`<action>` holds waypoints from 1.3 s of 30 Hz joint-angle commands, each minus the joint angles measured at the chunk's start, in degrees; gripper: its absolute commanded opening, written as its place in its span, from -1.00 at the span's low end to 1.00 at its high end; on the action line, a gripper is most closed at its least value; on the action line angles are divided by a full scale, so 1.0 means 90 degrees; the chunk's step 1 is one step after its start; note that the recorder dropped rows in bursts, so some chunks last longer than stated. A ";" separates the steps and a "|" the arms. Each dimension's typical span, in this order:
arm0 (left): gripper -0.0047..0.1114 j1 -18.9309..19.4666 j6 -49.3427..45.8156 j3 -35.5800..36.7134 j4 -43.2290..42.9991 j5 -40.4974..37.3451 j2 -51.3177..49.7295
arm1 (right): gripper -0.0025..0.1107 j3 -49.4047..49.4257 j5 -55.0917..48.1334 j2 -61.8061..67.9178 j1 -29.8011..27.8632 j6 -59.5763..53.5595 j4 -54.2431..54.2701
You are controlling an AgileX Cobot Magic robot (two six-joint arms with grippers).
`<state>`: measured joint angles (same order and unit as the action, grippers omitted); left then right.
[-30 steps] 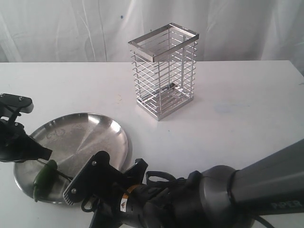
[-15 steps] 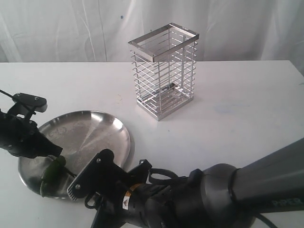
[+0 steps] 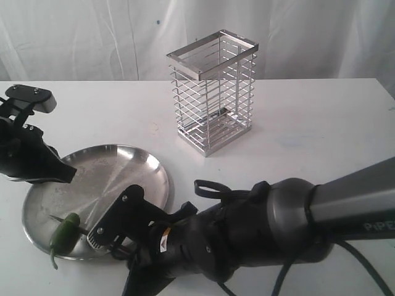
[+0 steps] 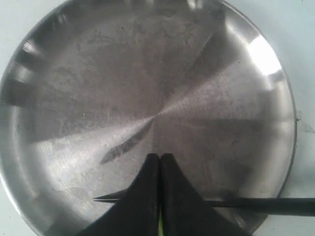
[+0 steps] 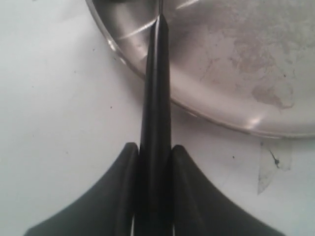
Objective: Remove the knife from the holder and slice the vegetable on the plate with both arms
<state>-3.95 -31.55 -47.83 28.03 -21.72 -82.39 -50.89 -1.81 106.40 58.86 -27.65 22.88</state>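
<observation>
The green chili's upper end is over the knife's blade, so my right gripper needs to raise the knife out of the way and then lower it onto the chili from above.
The green chili lies on the front left rim of the steel plate. The knife's thin dark blade crosses it. My right gripper is shut on the knife's black handle, and the blade reaches over the plate. My left gripper hovers above the plate's left side, apart from the chili, with its jaws together. In the left wrist view the fingers meet over the plate. The blade passes beneath them, and a green sliver shows in their gap.
The chrome wire holder stands empty behind the plate, towards the table's middle. My right arm's thick grey body fills the front right. A white curtain hangs behind the white table.
My left gripper has lifted up and back off the chili, which stays on the plate's front rim, on top of the blade. The right arm has shifted slightly with the knife.
</observation>
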 commanded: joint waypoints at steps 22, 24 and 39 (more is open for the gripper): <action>-0.90 -0.0022 0.0102 0.0016 0.0026 -0.0386 0.0070 | -0.96 -0.1625 -0.1639 0.0651 -0.0075 -0.0006 -0.0741; -0.90 -0.0022 0.0099 0.0016 0.0026 -0.0378 0.0070 | -0.96 -0.1625 -0.1553 0.0650 -0.0075 0.0221 -0.0973; -0.90 -0.0022 0.0084 0.0016 0.0038 -0.0326 0.0070 | -0.96 -0.1981 -0.1916 0.0557 -0.0318 0.0949 -0.1782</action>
<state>-3.95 -30.95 -47.83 27.91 -23.99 -82.39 -68.38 -17.52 112.25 56.40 -19.47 7.35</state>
